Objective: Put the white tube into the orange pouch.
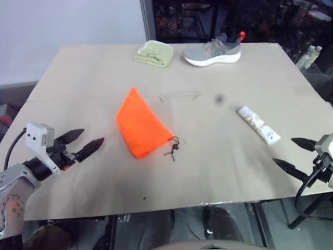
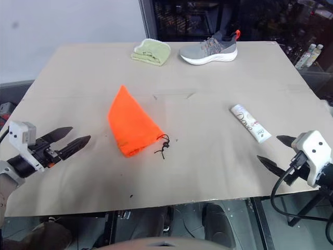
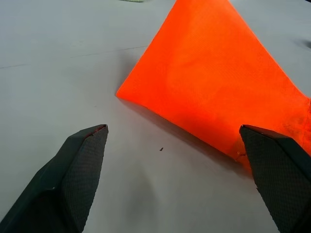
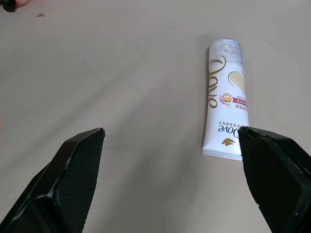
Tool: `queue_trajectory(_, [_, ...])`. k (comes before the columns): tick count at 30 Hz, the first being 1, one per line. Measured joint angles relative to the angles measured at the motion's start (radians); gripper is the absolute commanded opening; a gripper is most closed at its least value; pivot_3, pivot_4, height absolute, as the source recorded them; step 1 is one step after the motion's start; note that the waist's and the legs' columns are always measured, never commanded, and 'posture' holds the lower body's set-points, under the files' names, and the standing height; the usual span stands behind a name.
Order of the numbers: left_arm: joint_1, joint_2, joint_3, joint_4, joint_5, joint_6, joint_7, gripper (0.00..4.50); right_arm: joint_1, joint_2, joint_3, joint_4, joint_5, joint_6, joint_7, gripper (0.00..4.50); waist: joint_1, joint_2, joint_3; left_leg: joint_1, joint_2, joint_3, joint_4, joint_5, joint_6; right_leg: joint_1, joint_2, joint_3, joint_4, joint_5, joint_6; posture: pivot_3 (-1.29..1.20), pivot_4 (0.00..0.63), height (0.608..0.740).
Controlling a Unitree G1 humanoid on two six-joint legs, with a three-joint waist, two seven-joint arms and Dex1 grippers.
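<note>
The orange pouch's opening (image 1: 156,148) points to the front and is clear for the left gripper's open fingers, so the robot should keep moving to the opening's near corner (image 1: 138,156) until the fingers straddle the pouch's rim.
The orange pouch (image 1: 140,125) lies flat near the middle of the tan table, its mouth and thin dark cord (image 1: 173,148) toward the front right. The white tube (image 1: 258,125) lies on the table to the right, crimped end nearest my right gripper. My left gripper (image 1: 86,141) hovers open at the front left, a short way left of the pouch (image 3: 214,82), nothing between its fingers. My right gripper (image 1: 292,154) stands open at the front right edge, just in front of the tube (image 4: 225,107), empty.
A grey sneaker (image 1: 213,51) and a folded pale green cloth (image 1: 154,53) sit at the table's far edge. The table (image 1: 208,172) ends just in front of both grippers. Dark shelving stands behind the table.
</note>
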Motion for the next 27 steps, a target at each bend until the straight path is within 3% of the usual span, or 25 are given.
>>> queue_trajectory(8, [0.036,-0.007,-0.082,-0.191,0.019,-0.051,-0.032,4.5,-0.016,0.001,0.035,-0.028,0.048,0.0,-0.001,4.45,0.001,0.0,0.0,0.001,0.0,0.0,0.0,0.0,0.0,0.0,0.0,0.001,0.0,0.0,0.0,0.0,0.15,0.74])
queue_trajectory(13, [0.045,-0.03,-0.154,-0.243,0.117,-0.142,-0.01,4.5,-0.008,0.001,0.05,-0.073,0.071,-0.009,0.003,4.45,0.001,0.0,0.0,0.0,0.0,0.001,0.0,0.0,0.0,0.0,0.0,0.001,0.0,0.0,0.0,0.0,0.15,0.74])
queue_trajectory(21, [0.138,-0.034,-0.38,-0.329,0.474,-0.432,0.045,4.5,-0.019,0.001,0.197,-0.265,0.117,-0.062,0.022,4.45,0.001,0.0,0.0,0.001,0.0,0.002,0.0,0.0,0.0,0.0,0.0,0.001,0.0,0.0,0.0,0.0,0.15,0.74])
queue_trajectory(27, [0.079,-0.073,-0.517,-0.323,0.682,-0.491,0.143,4.5,-0.096,-0.006,0.291,-0.285,0.106,-0.086,0.008,4.45,0.005,-0.001,-0.001,0.0,0.0,0.0,0.001,0.0,0.0,0.001,0.001,-0.001,0.0,0.0,0.0,0.0,0.15,0.74])
